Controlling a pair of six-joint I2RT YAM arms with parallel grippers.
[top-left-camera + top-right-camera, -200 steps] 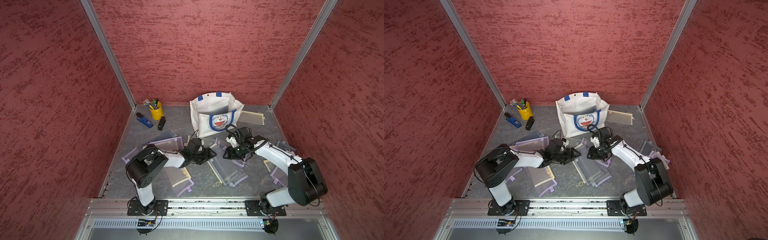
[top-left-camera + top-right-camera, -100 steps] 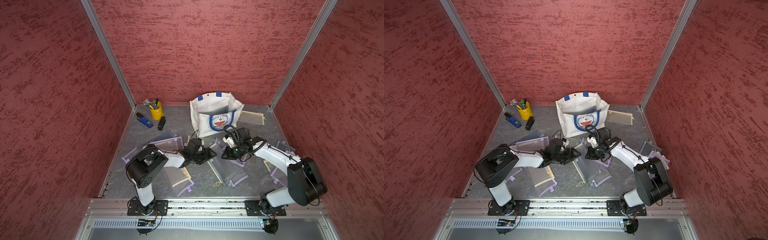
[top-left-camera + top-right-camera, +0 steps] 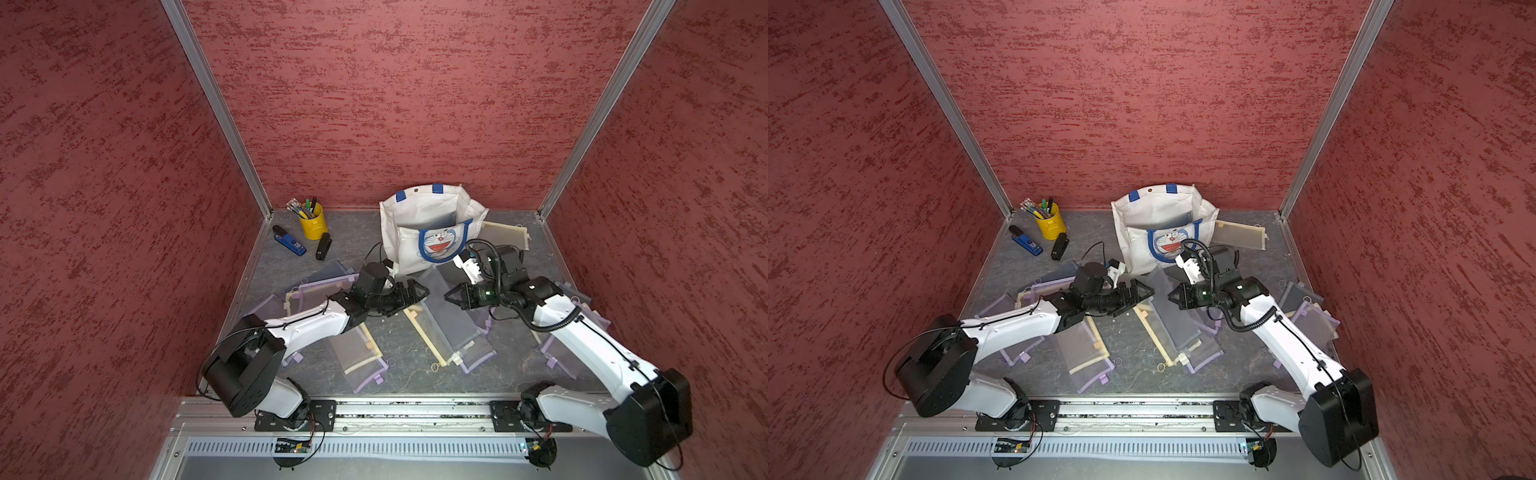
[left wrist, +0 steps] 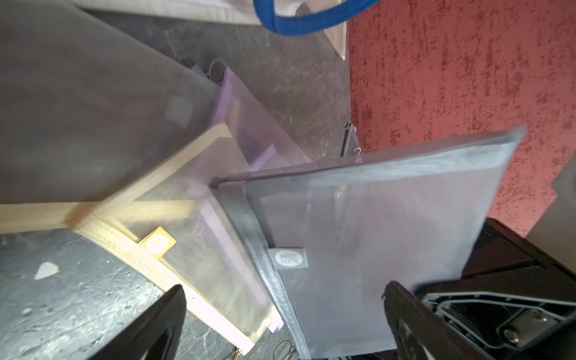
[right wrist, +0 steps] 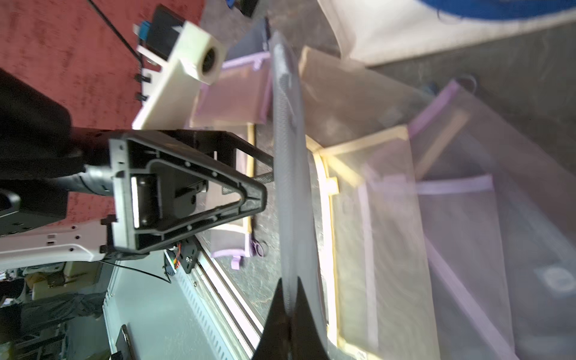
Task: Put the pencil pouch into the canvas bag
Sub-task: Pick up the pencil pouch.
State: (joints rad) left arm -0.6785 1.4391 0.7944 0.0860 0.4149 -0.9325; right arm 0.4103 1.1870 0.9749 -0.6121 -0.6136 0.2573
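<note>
My gripper is about to lift the grey mesh pouch (image 3: pixel 453 312), which sticks out flat with a straight trimmed edge (image 4: pixel 378 170). The pouch will stay as flat as a board when I lift it.
A grey mesh pencil pouch (image 3: pixel 451 316) (image 3: pixel 1169 309) stands tilted on edge in front of the canvas bag (image 3: pixel 409 218) (image 3: pixel 1138 214), which is white with blue handles and a cat face. My right gripper (image 3: pixel 449 296) (image 5: pixel 290 299) is shut on the pouch's edge (image 5: pixel 286 149), coming at it from the right. Facing it from the left, my left gripper (image 3: pixel 424 291) (image 4: pixel 284 286) is open, its jaws spread wide. In the left wrist view the pouch (image 4: pixel 374 218) hangs just ahead of the two fingers. The bag's top is open.
Several purple- and beige-trimmed mesh pouches (image 3: pixel 357 353) lie scattered over the grey floor, some under the held pouch. Another beige pouch (image 3: pixel 505 235) lies to the right of the bag. A yellow pen cup (image 3: pixel 312 224), a blue item (image 3: pixel 289 242) and a black item (image 3: pixel 323 246) sit at the back left.
My right gripper has moved left and shut on the grey pouch. The left gripper has opened wider and moved up.
</note>
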